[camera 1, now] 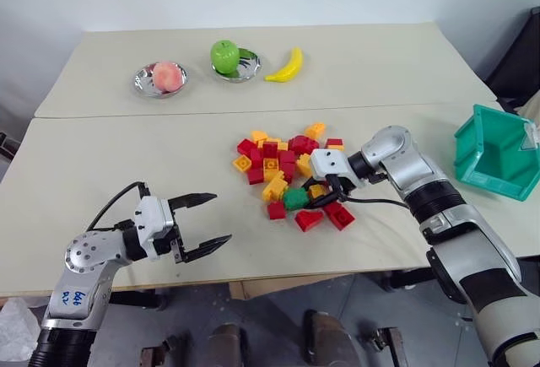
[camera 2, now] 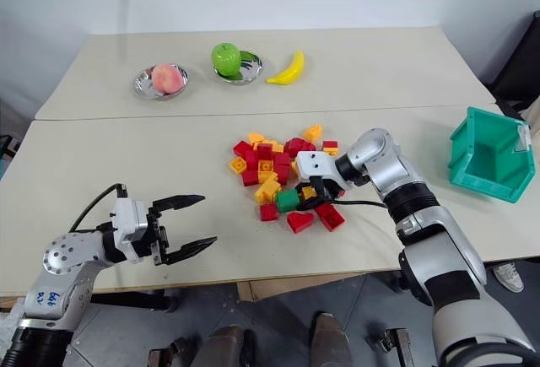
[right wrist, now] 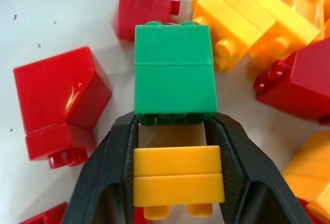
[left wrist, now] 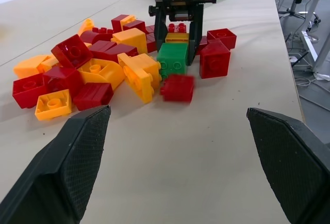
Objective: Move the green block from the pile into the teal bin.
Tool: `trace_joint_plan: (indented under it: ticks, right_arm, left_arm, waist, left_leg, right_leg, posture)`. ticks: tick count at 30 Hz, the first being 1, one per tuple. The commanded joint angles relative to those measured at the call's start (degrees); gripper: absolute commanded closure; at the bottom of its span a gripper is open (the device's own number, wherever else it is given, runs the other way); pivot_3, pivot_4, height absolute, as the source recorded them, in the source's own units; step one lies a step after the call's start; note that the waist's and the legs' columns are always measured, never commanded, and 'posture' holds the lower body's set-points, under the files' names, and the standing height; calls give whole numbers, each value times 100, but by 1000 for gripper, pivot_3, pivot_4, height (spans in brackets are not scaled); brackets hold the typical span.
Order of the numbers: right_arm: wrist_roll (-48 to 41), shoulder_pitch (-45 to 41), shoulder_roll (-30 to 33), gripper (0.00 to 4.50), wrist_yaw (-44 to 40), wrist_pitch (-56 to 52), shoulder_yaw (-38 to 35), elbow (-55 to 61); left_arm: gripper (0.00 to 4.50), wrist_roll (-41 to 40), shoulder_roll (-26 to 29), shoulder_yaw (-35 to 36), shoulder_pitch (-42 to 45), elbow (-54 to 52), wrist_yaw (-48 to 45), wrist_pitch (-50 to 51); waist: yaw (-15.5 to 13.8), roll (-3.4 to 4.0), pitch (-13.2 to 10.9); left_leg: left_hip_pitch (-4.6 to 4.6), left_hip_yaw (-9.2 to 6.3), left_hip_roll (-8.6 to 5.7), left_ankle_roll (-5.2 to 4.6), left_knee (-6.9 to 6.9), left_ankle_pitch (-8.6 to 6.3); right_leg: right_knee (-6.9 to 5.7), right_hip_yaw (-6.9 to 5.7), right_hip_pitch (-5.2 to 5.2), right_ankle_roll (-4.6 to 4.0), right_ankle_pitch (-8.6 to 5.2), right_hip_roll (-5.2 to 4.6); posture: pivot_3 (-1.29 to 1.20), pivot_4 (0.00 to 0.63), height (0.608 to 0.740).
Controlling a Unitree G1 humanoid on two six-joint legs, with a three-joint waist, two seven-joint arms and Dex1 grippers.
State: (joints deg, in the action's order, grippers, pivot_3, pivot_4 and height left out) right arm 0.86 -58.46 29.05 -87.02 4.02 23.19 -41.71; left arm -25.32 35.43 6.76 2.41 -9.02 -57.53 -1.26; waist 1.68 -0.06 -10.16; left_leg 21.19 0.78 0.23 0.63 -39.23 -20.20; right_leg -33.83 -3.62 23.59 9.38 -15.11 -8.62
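Observation:
My right gripper needs to put aside the yellow brick (right wrist: 178, 176) that fills its fingers, then open, before it closes on the green block (right wrist: 175, 74) just ahead.
The green block (right wrist: 174, 74) lies at the near edge of the pile (camera 1: 274, 160) of red, yellow and orange bricks on the table. My right gripper (camera 1: 305, 201) reaches in from the right, tilted down, with its fingers (left wrist: 193, 38) pressed against both sides of the block's near end. A yellow brick (right wrist: 178, 180) sits between those fingers, behind the block. The teal bin (camera 1: 485, 143) stands at the table's right edge, beyond my right arm. My left gripper (camera 1: 221, 217) hovers open over bare table to the left of the pile, holding nothing.
At the back stand a peach (camera 1: 167, 77) on a steel plate, a green apple (camera 1: 224, 56) on a second plate, and a banana (camera 1: 287, 65). A loose red brick (left wrist: 178, 87) lies just in front of the green block. Bare table stretches between the pile and the bin.

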Motion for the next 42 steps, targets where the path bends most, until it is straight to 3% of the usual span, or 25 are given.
trace_joint_plan:
  ticks: [1, 8, 15, 24, 25, 32, 35, 42]
  right_arm:
    - [-427, 120, 124, 2979, -95, -87, -527, 411]
    - [-962, 917, 660, 2979, 69, -63, -1322, 1106]
    - [-839, 1436, 1042, 2979, 412, -1081, -1314, 1601]
    - [-591, 1210, 1037, 67, 355, -1088, -1084, 1892]
    - [-566, 1176, 1025, 28, 367, -1104, -1053, 1921]
    - [-508, 988, 823, 28, 389, -1638, -830, 2084]
    - [-398, 918, 759, 598, 525, -1797, -745, 2022]
    - [-634, 978, 746, 2965, 479, -1671, -950, 2190]
  left_arm:
    - [0, -46, 15, 88, 50, -129, 27, -20]
    - [0, -75, -82, -16, 237, 6, 3, 1]
    - [0, -43, -148, -191, 511, 239, -172, -10]
    - [0, -55, -97, -143, 580, 284, -234, 6]
    - [0, -55, -98, -138, 553, 264, -224, 7]
    - [0, -45, -121, -136, 378, 115, -136, 7]
    - [0, -39, -124, -136, 361, 88, -98, 7]
    - [0, -47, -137, -154, 320, 18, -27, 6]
  waist:
    - [-9, 0, 0]
    - [-29, 0, 0]
    - [14, 0, 0]
    - [-18, 0, 0]
    - [-16, 0, 0]
    - [-15, 0, 0]
    - [-21, 0, 0]
    - [-17, 0, 0]
  left_leg:
    - [0, -1, 0, 0, 0, 0]
    - [1, 0, -2, 0, -1, 0]
    - [-7, 12, 4, 0, -1, 0]
    - [-4, 11, 4, 2, -2, 1]
    - [-5, 11, 5, 2, -3, 1]
    - [-5, 9, 6, 2, -3, 1]
    - [-4, 9, 4, 2, -3, 1]
    - [-2, 5, 3, 2, -4, 1]
  right_leg:
    - [0, 0, -1, 0, 0, 0]
    - [2, -3, -3, 0, 0, -3]
    - [-2, -2, -2, 0, 0, 0]
    - [-1, -1, -2, 0, 0, 0]
    - [-1, -1, -2, 0, 0, 0]
    - [-2, -2, -1, 0, 0, 1]
    - [-3, -2, -2, 0, 0, 0]
    - [-2, -3, -1, 0, 0, 0]
  posture:
    - [0, 150, 740]
    - [0, 150, 740]
    - [0, 150, 740]
    - [0, 150, 740]
    - [0, 150, 740]
    - [0, 150, 740]
    - [0, 150, 740]
    - [0, 150, 740]
